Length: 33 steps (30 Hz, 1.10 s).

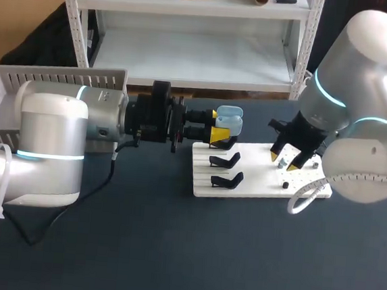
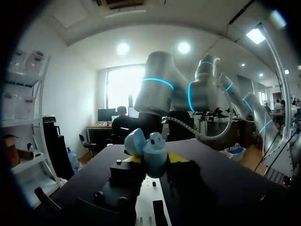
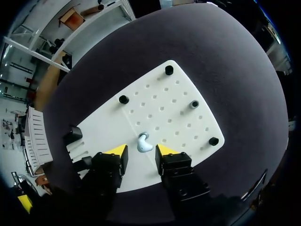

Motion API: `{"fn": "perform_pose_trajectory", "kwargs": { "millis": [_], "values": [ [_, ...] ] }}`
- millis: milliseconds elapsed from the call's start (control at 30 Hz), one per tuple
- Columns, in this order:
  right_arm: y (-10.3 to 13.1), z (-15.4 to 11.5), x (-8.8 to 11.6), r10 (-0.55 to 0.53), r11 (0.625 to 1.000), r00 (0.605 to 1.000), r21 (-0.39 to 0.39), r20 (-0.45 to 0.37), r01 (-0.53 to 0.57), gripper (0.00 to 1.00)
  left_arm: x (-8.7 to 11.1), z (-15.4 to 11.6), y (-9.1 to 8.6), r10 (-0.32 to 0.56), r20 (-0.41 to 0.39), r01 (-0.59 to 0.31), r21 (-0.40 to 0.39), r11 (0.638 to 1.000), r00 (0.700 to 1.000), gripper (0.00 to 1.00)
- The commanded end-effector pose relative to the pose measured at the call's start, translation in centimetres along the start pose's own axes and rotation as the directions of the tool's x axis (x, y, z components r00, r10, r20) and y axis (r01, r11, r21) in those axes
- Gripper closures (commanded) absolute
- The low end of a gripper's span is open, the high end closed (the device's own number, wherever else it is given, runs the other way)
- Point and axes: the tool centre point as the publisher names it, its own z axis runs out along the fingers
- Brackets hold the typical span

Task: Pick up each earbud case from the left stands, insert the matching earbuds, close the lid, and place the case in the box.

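The light-blue earbud's narrow end (image 3: 145,145) is in a grey ring (image 3: 144,134). The earbud will come loose when I lift, and its peg will stay standing.
My left gripper (image 1: 219,125) hangs just left of the white pegboard (image 1: 258,181), shut on a light-blue earbud case (image 1: 229,119) whose lid stands open. In the left wrist view the case (image 2: 154,153) sits upright between the yellow tips, lid (image 2: 133,141) tipped back. My right gripper (image 1: 284,164) is down over the board's right part. In the right wrist view it (image 3: 141,151) stands open astride a light-blue earbud (image 3: 143,142) lying on the pegboard (image 3: 178,117), with a gap on each side of the earbud.
Three black stands (image 1: 224,161) (image 1: 227,180) sit bare on the board's left part. Dark pegs (image 3: 169,70) (image 3: 213,141) stick up from the board around the earbud. A white slatted basket (image 1: 57,79) stands at the far left behind my left arm.
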Motion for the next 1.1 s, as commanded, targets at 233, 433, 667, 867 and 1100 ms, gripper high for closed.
{"fn": "perform_pose_trajectory", "kwargs": {
  "millis": [233,433,667,867,1100],
  "values": [
    [-0.21,0.18,0.12,-0.003,1.0,1.0,-0.003,-0.002,0.003,0.67,0.08,-0.04,-0.03,0.002,0.003,-0.002,-0.001,1.0,1.0,1.0],
    [-0.18,0.35,0.14,-0.008,1.0,1.0,-0.001,-0.007,0.008,0.72,0.08,-0.04,-0.03,0.002,0.003,-0.002,-0.001,1.0,1.0,1.0],
    [-0.25,0.51,0.04,-0.009,1.0,1.0,0.002,-0.013,0.009,0.72,0.08,-0.04,-0.03,0.002,0.003,-0.002,-0.001,1.0,1.0,1.0],
    [-0.29,0.57,-0.08,-0.012,1.0,1.0,0.002,-0.014,0.012,0.73,0.08,-0.04,-0.03,0.002,0.003,-0.002,-0.001,1.0,1.0,1.0],
    [-0.24,0.48,-0.17,-0.017,1.0,1.0,0.0,-0.013,0.017,0.71,0.08,-0.04,-0.03,0.002,0.003,-0.002,-0.001,1.0,1.0,1.0]
  ]
}}
